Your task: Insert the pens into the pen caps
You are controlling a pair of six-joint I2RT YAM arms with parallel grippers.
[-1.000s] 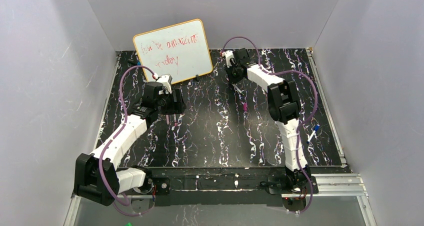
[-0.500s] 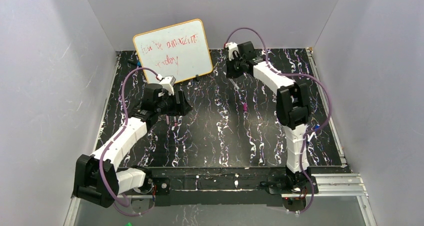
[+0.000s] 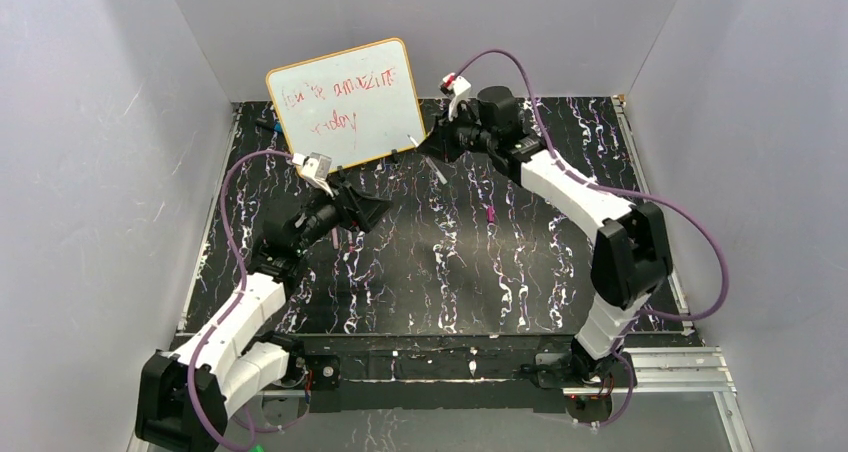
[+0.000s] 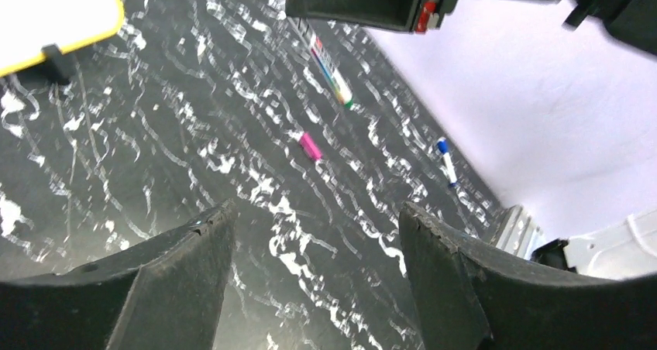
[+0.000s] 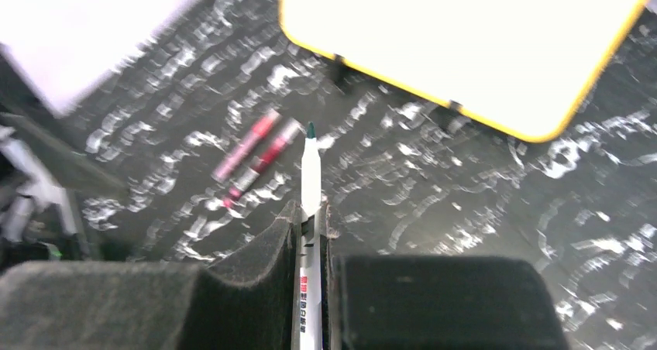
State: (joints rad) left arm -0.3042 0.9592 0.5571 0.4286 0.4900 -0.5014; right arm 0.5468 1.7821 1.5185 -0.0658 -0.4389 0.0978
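My left gripper should continue to move in until its open fingers are on either side of that end (image 4: pixel 339 87), as the white pen's rear end (image 3: pixel 439 173) sticks out clear of my right gripper.
My right gripper (image 3: pixel 432 152) (image 5: pixel 308 209) is shut on a white-bodied pen (image 5: pixel 311 168) with a dark green tip and holds it above the mat in front of the whiteboard; the pen also shows in the top view (image 3: pixel 438 170) and the left wrist view (image 4: pixel 328 65). Two pink-red pens (image 5: pixel 246 145) (image 5: pixel 267 158) lie side by side on the mat beyond that tip. A magenta cap (image 3: pixel 490 213) (image 4: pixel 311 145) lies alone mid-mat. My left gripper (image 3: pixel 368 210) (image 4: pixel 316 211) is open and empty, raised over the mat and facing the cap.
A yellow-framed whiteboard (image 3: pixel 346 100) (image 5: pixel 465 48) stands at the back left. A blue-tipped marker (image 4: pixel 447 161) lies near the right wall. Grey walls enclose the black marbled mat (image 3: pixel 440 282) on three sides.
My right gripper has risen and swung left towards the whiteboard with the white pen in it, its arm stretching out. My left gripper has tilted up and shifted slightly right.
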